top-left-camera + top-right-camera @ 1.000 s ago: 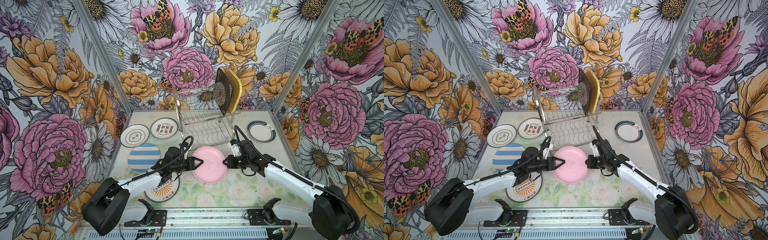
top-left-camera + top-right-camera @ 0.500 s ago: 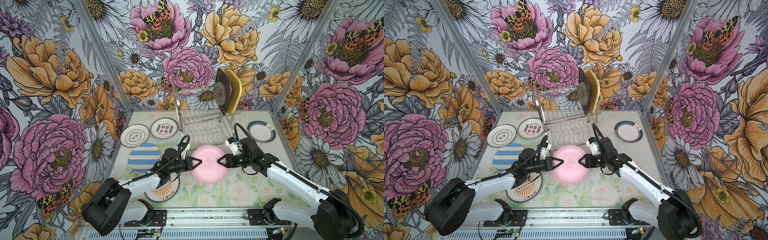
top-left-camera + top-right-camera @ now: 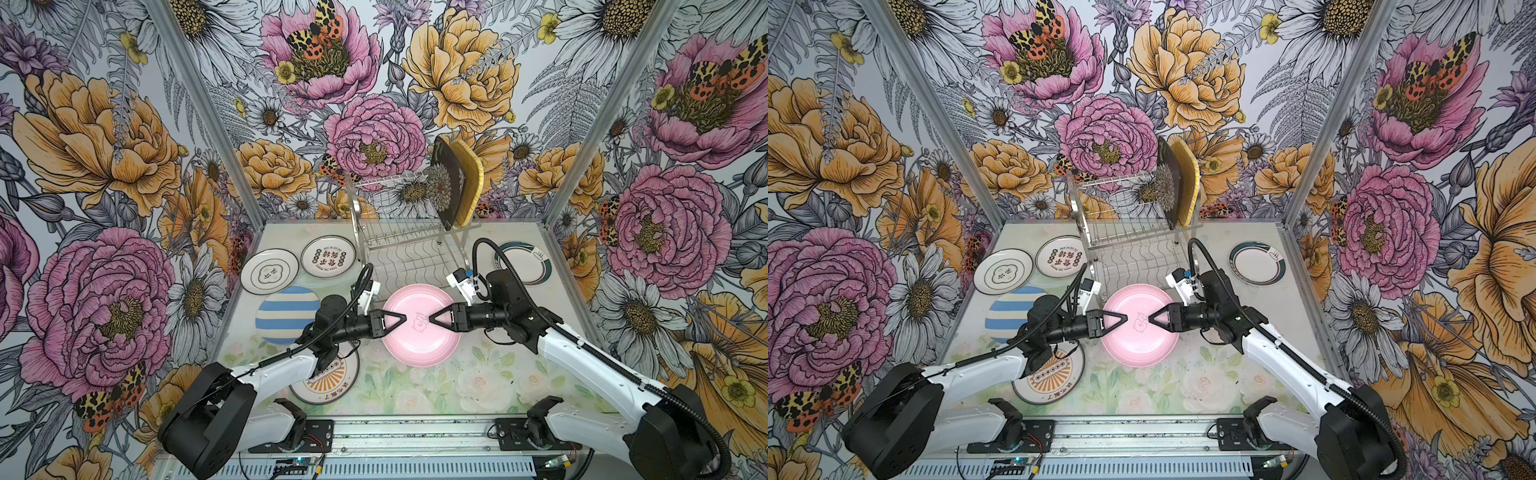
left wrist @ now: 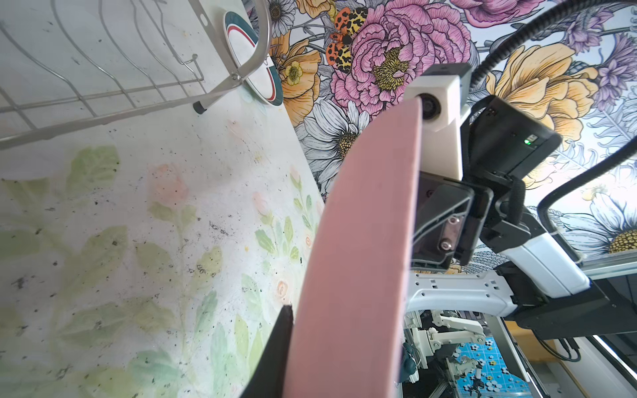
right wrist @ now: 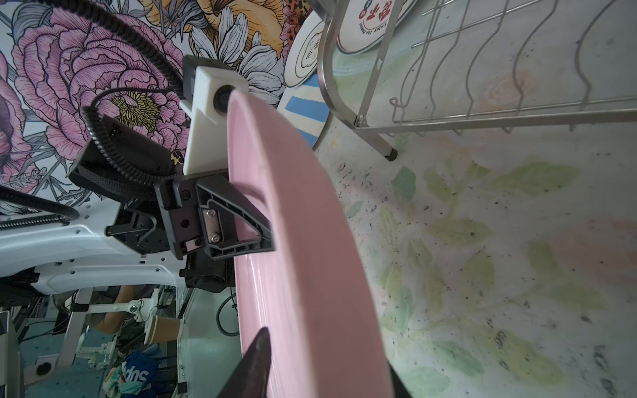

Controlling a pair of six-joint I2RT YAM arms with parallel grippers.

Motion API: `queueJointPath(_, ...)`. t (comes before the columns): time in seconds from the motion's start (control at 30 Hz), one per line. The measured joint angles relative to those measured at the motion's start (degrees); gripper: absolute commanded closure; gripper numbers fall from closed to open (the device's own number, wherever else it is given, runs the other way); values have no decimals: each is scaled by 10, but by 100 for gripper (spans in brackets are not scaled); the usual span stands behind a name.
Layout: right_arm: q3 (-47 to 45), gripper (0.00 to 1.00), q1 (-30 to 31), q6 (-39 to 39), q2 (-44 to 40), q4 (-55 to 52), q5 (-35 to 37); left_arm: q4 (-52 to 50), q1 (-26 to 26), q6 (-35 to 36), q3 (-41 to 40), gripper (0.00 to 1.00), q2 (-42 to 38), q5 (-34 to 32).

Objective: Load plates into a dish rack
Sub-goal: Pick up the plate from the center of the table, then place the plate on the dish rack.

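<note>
The robot's two grippers hold the pink plate (image 3: 420,342) between them, so next the left gripper opens and moves away before the right gripper stands the pink plate upright next to the black flowered plate.
The round pink plate (image 3: 419,340) (image 3: 1138,345) hangs level above the table's middle, held from both sides. My left gripper (image 3: 402,319) (image 3: 1123,319) is shut on its left rim. My right gripper (image 3: 432,320) (image 3: 1152,320) is shut on its right rim. Each wrist view shows the pink plate (image 4: 362,241) (image 5: 303,241) edge-on, with one dark finger (image 4: 279,344) (image 5: 258,358) against it and the other finger mostly hidden behind it. The chrome dish rack (image 3: 407,245) stands behind. A black flowered plate (image 3: 446,183) and a yellow plate (image 3: 469,183) stand upright on its upper tier.
Flat on the table lie two white plates (image 3: 269,271) (image 3: 328,256) at the back left and a blue-striped plate (image 3: 284,313). An orange-sunburst plate (image 3: 328,382) lies under my left arm and a teal-rimmed plate (image 3: 525,262) at the back right. Flowered walls close in three sides.
My right gripper, shut beside the plate a second ago, opened, slid over the right rim and narrowed onto it. My left gripper tightened on the left rim.
</note>
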Motion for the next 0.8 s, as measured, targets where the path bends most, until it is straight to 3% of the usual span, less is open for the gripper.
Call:
queueJointPath(0.17,0,89,-6,8,0,6,-1,8,6,-8,0,98,-5,10)
queueJointPath(0.27,0,99,-7,5,0,6,0,8,7,-10,0,77,-5,12)
queueJointPath(0.33,0,100,-7,6,0,9,-2,8,8,-12,0,53,-7,12)
queueJointPath(0.4,0,100,-6,7,-2,10,-4,0,10,-10,0,38,-10,11)
queueJointPath(0.5,0,100,-6,9,-6,12,3,-29,19,-2,2,22,-26,9)
queueJointPath(0.67,1,100,-6,8,-23,-3,59,-111,37,28,13,10,-75,-2)
queueJointPath(0.8,30,100,3,-3,-45,-60,148,-176,59,54,22,7,-109,-19)
